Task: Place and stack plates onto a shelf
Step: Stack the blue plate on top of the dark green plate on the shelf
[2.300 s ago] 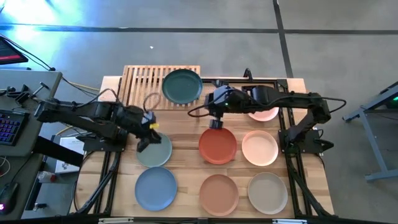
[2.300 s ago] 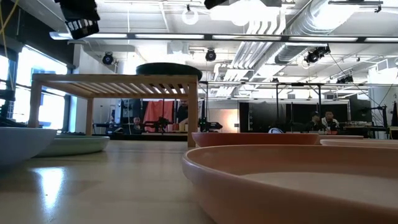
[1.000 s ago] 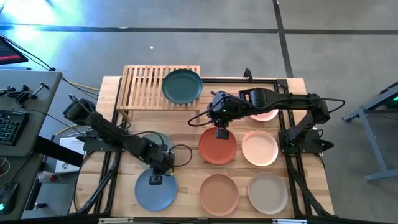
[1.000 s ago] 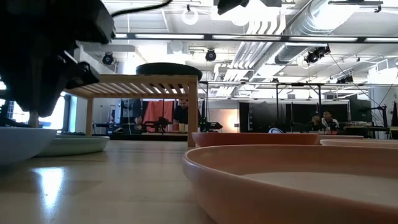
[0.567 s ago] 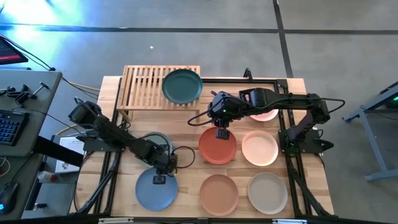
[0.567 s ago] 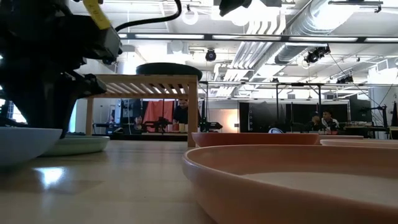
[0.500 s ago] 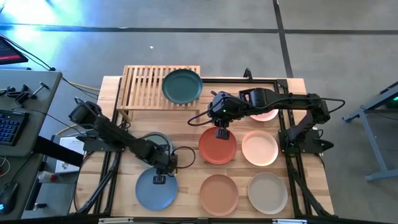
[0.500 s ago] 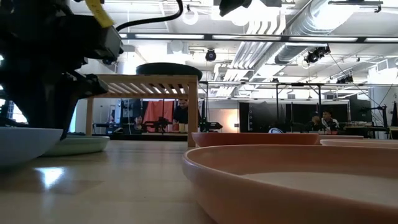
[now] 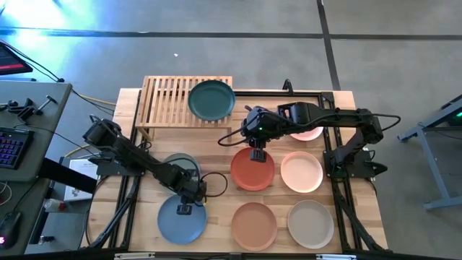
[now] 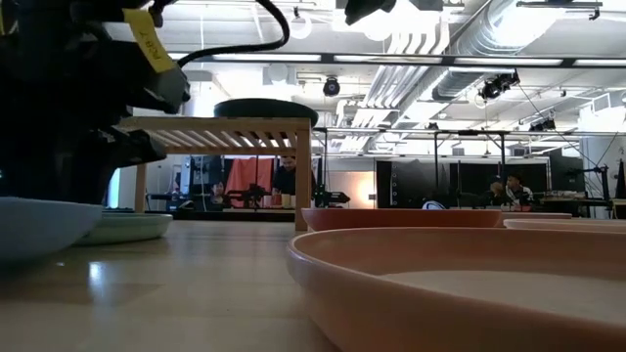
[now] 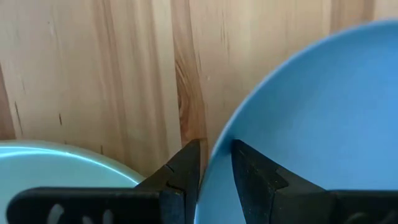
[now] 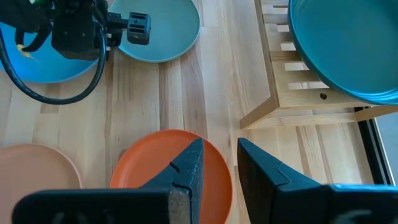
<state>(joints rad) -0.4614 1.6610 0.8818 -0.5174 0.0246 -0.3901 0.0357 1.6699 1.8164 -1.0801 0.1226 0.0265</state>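
The blue plate [image 9: 180, 222] looks just as wide as the dark teal plate [image 9: 211, 100]. The blue plate should cover nearly all of the dark teal one when I lower it on top.
My left gripper [image 9: 184, 209] points down at the far rim of the blue plate [image 9: 177, 224] and is open around it. The sage green plate [image 9: 173, 166] lies just beyond, partly under my left arm. My right gripper [image 9: 254, 154] is partly open and empty, raised above the far rim of the terracotta red plate [image 9: 253, 173]. The dark teal plate [image 9: 211, 100] rests on the right half of the light-wood shelf [image 9: 164, 101]. The peach [image 9: 301, 172], tan-orange [image 9: 254, 222] and beige [image 9: 310, 222] plates lie flat on the table. The pink plate [image 9: 307, 133] is partly hidden by my right arm. My left gripper [image 11: 216, 158] has the blue plate's far rim [image 11: 224, 134] between its two fingers. One finger [image 11: 252, 177] stands inside the plate and the other [image 11: 183, 171] outside over the wood. The fingers come from above, pointing down. The plate [image 10: 39, 230] rests on the table.
The shelf's left half [image 9: 159, 94] holds no plate. Bare wood [image 9: 213, 166] lies between the sage green and terracotta plates. A metal frame [image 9: 336, 152] runs along the table's right side. A desk with a keyboard [image 9: 14, 144] stands left of the table.
My left gripper, which stood over the sage green plate about two seconds ago, has gone toward the table's near edge to the blue plate's far rim, and in the last second it has hardly shifted there. The plates have not moved.
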